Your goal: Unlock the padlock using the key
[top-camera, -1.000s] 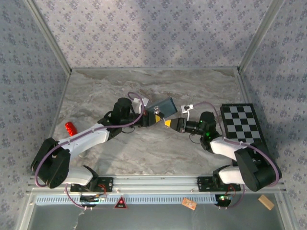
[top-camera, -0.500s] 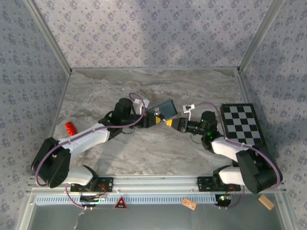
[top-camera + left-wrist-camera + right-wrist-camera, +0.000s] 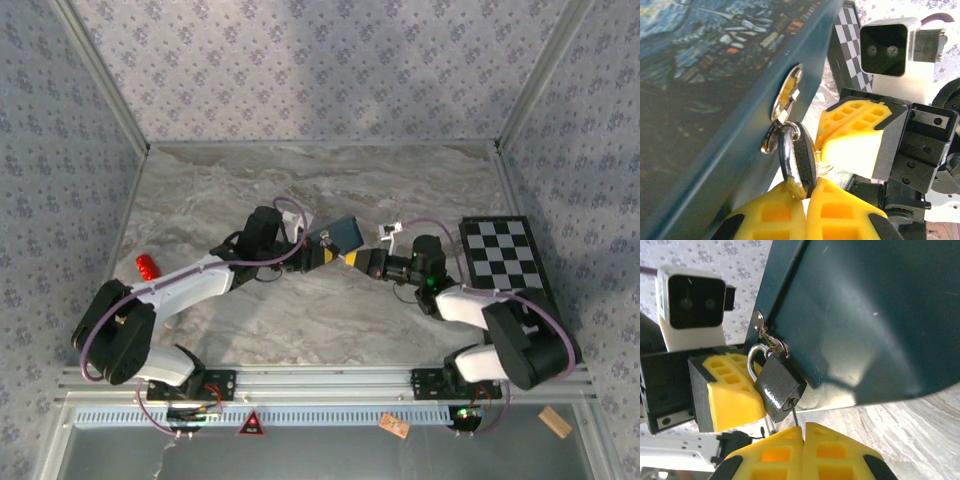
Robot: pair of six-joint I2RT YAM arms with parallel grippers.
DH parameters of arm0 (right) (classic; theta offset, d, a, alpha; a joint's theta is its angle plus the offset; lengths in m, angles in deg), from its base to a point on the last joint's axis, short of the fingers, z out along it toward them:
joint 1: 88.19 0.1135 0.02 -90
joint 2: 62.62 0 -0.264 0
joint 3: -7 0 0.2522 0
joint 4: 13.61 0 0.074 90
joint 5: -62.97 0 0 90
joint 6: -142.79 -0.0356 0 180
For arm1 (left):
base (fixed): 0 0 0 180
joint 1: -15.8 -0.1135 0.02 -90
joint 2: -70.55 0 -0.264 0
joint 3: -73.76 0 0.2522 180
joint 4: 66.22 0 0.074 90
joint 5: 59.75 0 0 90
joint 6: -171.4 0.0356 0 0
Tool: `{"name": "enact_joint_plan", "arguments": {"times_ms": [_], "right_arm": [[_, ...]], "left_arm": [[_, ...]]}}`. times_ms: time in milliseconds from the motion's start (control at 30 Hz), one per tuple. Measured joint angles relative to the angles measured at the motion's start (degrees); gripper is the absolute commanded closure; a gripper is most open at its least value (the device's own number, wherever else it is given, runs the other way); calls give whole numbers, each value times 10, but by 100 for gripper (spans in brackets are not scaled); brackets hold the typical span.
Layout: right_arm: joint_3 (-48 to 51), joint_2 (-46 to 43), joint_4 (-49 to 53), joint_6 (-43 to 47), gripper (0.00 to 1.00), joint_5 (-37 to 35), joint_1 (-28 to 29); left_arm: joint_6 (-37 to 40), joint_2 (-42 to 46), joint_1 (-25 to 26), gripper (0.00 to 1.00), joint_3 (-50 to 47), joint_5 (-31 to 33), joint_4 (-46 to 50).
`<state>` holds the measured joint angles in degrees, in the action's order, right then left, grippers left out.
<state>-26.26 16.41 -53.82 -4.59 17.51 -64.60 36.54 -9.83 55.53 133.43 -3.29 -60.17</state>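
Note:
My right gripper should move back while my left gripper takes hold of the padlock's body (image 3: 779,387), because my left gripper is pinching the shackle (image 3: 753,360) and the padlock is at a slant to the key.
The small dark padlock (image 3: 779,386) hangs by its silvery shackle (image 3: 752,361) from the hasp of the blue painted tin (image 3: 865,315). A thin grey key (image 3: 795,416) sticks into the keyhole in its base, and my right gripper (image 3: 803,428) is shut on the key's other end. In the left wrist view the padlock (image 3: 803,159) shows edge-on, with my left gripper (image 3: 807,192) shut on its lower end. Seen from above, both grippers meet under the tin (image 3: 342,230), left gripper (image 3: 322,256) facing right gripper (image 3: 352,259).
A red cylinder (image 3: 148,267) lies at the table's left edge beside the left arm. A black-and-white checkerboard (image 3: 505,255) covers the right side. Patterned walls close the table on three sides; open marble lies behind the tin.
The two grippers have moved down slightly, and the tin has shifted slightly nearer. The right arm's elbow has swung left. Both grippers have stayed shut.

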Motion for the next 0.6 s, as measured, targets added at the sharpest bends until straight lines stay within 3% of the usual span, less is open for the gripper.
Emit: {"name": "enact_joint_plan", "arguments": {"times_ms": [100,333,500,600], "right_arm": [[6,30,-64,-49,100,-8,0],[5,30,-136,-97,100,-56,4],[10,-6,-106,-88,100,-65,-8],[15,-63,-26,-50,100,-70,-25]], "left_arm": [[-16,0,0,100,-7,4,-20],[-22,20,46,100,-8,-66,-66],[-18,43,38,100,-17,-56,-52],[8,90,13,94,-21,-18,37]]}}
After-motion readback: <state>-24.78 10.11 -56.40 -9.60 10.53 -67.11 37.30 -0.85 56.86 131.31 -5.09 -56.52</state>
